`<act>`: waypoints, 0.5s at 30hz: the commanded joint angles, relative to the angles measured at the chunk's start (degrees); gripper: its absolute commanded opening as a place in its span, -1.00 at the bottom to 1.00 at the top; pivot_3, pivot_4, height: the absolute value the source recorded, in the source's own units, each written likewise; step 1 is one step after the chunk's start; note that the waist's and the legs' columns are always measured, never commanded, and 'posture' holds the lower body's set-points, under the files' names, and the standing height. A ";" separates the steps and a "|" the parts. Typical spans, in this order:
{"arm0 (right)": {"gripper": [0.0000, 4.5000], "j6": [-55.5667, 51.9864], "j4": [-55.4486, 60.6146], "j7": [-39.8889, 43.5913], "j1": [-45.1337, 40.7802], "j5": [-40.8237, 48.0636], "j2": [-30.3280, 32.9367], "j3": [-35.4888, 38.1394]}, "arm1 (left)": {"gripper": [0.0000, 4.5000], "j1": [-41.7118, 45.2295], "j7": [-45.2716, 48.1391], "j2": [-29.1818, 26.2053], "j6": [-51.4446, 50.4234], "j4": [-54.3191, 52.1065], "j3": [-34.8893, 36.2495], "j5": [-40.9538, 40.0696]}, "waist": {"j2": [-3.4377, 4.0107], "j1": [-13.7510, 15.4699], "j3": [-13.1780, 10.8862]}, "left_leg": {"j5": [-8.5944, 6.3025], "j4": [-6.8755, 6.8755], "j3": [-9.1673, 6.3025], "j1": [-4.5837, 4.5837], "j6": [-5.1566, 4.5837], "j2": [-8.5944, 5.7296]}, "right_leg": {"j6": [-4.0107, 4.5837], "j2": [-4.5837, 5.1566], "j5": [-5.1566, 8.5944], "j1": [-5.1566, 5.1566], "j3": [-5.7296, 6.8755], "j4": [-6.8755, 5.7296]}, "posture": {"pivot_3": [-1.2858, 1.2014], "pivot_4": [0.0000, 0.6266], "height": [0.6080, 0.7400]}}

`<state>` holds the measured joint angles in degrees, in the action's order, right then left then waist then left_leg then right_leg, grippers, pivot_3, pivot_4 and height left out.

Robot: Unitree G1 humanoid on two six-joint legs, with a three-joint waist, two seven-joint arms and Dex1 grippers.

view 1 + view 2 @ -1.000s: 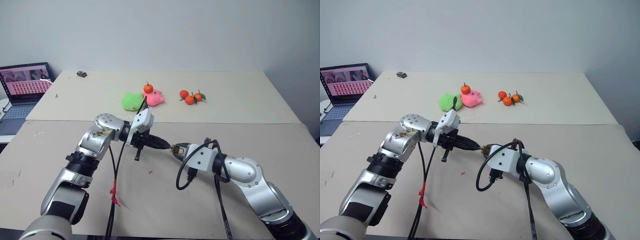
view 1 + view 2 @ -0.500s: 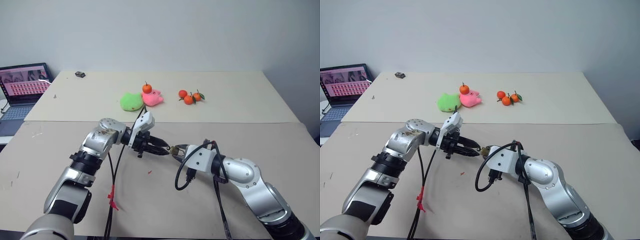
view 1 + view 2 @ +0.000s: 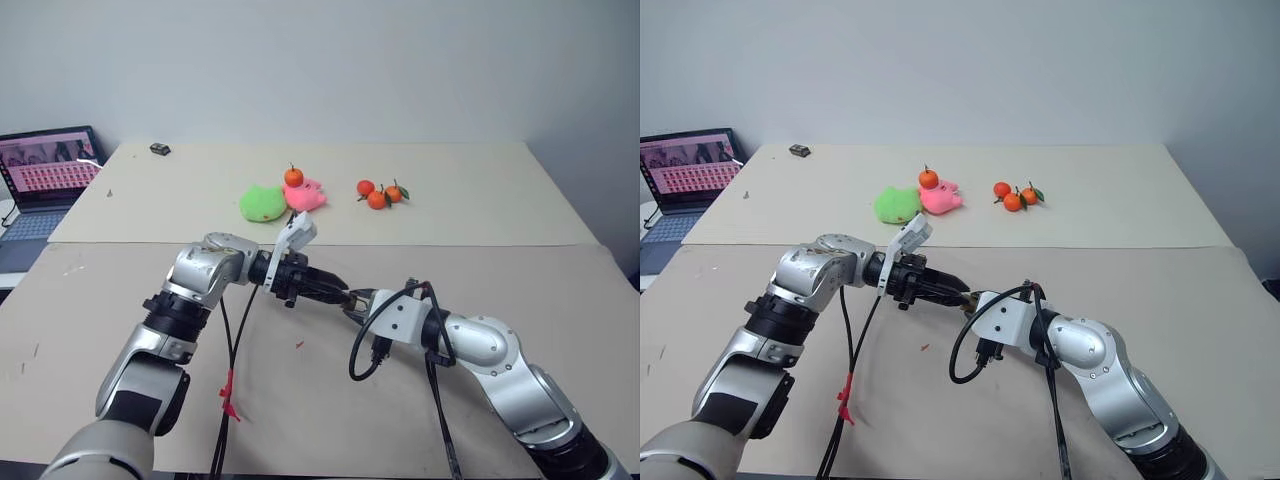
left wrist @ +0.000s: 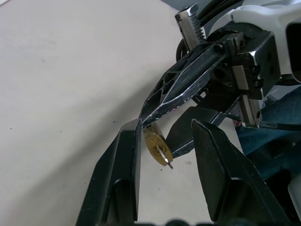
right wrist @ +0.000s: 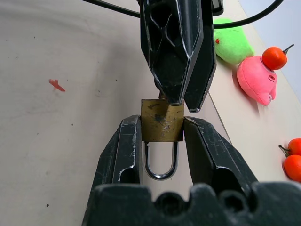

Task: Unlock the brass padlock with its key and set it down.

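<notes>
I need to take the body of the padlock with my left gripper before my right gripper takes the shackle, because my right gripper is holding the padlock's body with the shackle turned toward its wrist.
The brass padlock hangs above the table, its silvery shackle pointing back toward my right wrist. My right gripper is shut on its brass body. My left gripper comes in from the left and meets it tip to tip. Its fingers stand open on either side of the padlock's free end. A small silvery stub, perhaps the key, sticks out of that end. I cannot tell whether the left fingers touch it.
At the back of the table lie a green plush, a pink plush with a mandarin on it, and three mandarins. A laptop sits far left. Black cables hang from my left arm.
My left gripper has gone from shut to open and its wrist has rolled, staying at the padlock. The right gripper has kept still with the padlock in it.
</notes>
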<state>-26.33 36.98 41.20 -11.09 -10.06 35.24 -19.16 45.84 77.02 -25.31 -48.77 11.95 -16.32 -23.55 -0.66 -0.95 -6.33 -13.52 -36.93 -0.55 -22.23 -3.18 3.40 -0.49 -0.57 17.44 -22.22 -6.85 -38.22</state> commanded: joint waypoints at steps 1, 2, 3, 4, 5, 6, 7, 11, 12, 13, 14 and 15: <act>-0.60 0.70 2.42 -0.32 -1.32 -0.29 -0.25 0.69 | -0.21 1.49 -0.80 0.15 1.32 -1.09 -1.04 0.95 | 0.00 0.07 0.00 | 0.00 0.00 0.00 0.00 0.00 0.00 | -0.01 0.00 0.00 0.00 0.00 0.00 | 0.03 -0.52 -0.21; -0.60 0.67 2.46 -0.34 -1.30 -0.33 -0.25 0.68 | -0.21 1.23 -0.85 0.09 1.83 -1.25 -1.60 1.38 | 0.00 0.07 0.00 | 0.00 0.00 0.00 0.00 0.00 0.00 | -0.01 0.00 0.01 0.00 0.00 0.00 | 0.03 -0.52 -0.21; -0.60 0.64 2.54 -0.37 -1.25 -0.38 -0.23 0.68 | -0.21 0.89 -0.81 0.02 2.25 -1.46 -2.18 1.79 | 0.00 0.07 0.00 | 0.00 -0.01 0.00 0.00 0.00 -0.01 | -0.01 0.00 0.01 0.00 -0.01 0.00 | 0.03 -0.52 -0.21; -0.60 0.61 2.61 -0.40 -1.20 -0.43 -0.23 0.66 | -0.21 0.61 -0.80 -0.04 2.60 -1.63 -2.62 2.10 | 0.00 0.08 0.00 | 0.00 -0.01 0.00 -0.01 0.00 -0.01 | -0.01 0.00 0.01 0.00 -0.01 0.01 | 0.03 -0.52 -0.21; -0.60 0.56 2.68 -0.43 -1.17 -0.48 -0.23 0.64 | -0.21 0.40 -0.83 -0.07 2.83 -1.72 -2.93 2.26 | 0.00 0.10 0.00 | 0.00 -0.01 0.00 -0.02 0.00 -0.01 | -0.01 0.00 0.01 0.00 -0.01 0.01 | 0.03 -0.52 -0.21; -0.60 0.55 2.72 -0.46 -1.13 -0.52 -0.22 0.64 | -0.21 0.30 -0.94 0.03 2.94 -1.70 -3.10 2.28 | 0.00 0.10 0.00 | 0.00 -0.01 0.00 -0.01 0.00 -0.01 | 0.00 0.00 0.00 0.00 -0.01 0.01 | 0.03 -0.52 -0.21; -0.60 0.55 2.75 -0.48 -1.11 -0.57 -0.22 0.63 | -0.21 0.28 -1.09 0.17 2.91 -1.66 -3.21 2.21 | 0.00 0.09 0.00 | 0.00 0.00 0.00 -0.02 0.00 -0.01 | 0.00 0.00 0.00 0.00 -0.01 0.02 | 0.03 -0.52 -0.21; -0.60 0.64 2.75 -0.45 -1.12 -0.72 -0.24 0.55 | -0.21 0.28 -1.53 0.55 2.96 -1.58 -3.49 2.01 | 0.00 0.09 0.00 | 0.00 0.00 0.00 -0.01 0.00 -0.01 | 0.04 0.00 -0.02 0.00 -0.01 0.02 | 0.03 -0.52 -0.21; -0.60 0.64 2.74 -0.44 -1.14 -0.75 -0.25 0.52 | -0.21 0.28 -1.59 0.61 2.94 -1.59 -3.49 1.97 | 0.00 0.09 0.00 | 0.00 0.00 0.00 -0.01 0.00 -0.01 | 0.04 0.00 -0.02 0.00 -0.01 0.01 | 0.03 -0.52 -0.21; -0.60 0.64 2.73 -0.42 -1.17 -0.77 -0.26 0.52 | -0.21 0.28 -1.69 0.71 3.04 -1.58 -3.53 2.00 | 0.00 0.10 0.00 | 0.00 0.00 0.00 -0.02 0.00 -0.01 | 0.04 0.00 -0.02 0.00 -0.01 0.01 | 0.03 -0.52 -0.21; -0.60 0.64 2.72 -0.42 -1.19 -0.78 -0.26 0.51 | -0.21 0.28 -1.77 0.78 3.11 -1.58 -3.57 2.02 | 0.00 0.10 0.00 | 0.00 -0.01 0.00 -0.02 0.00 -0.01 | 0.04 0.00 -0.02 0.00 -0.01 0.02 | 0.03 -0.52 -0.21; -0.60 0.67 2.70 -0.40 -1.20 -0.77 -0.24 0.53 | -0.21 0.21 -2.06 0.95 3.76 -1.53 -3.61 2.31 | 0.00 0.10 0.00 | 0.00 -0.01 0.00 -0.02 0.00 -0.01 | 0.03 0.00 -0.02 0.00 -0.01 0.01 | 0.03 -0.52 -0.21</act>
<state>-26.33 36.98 41.14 -11.09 -10.56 35.24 -19.42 45.86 75.18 -24.66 -46.39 11.94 -20.10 -21.32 -0.66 -0.86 -6.33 -13.52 -36.94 -0.55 -22.25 -3.17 3.38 -0.45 -0.57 17.42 -22.22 -6.86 -38.20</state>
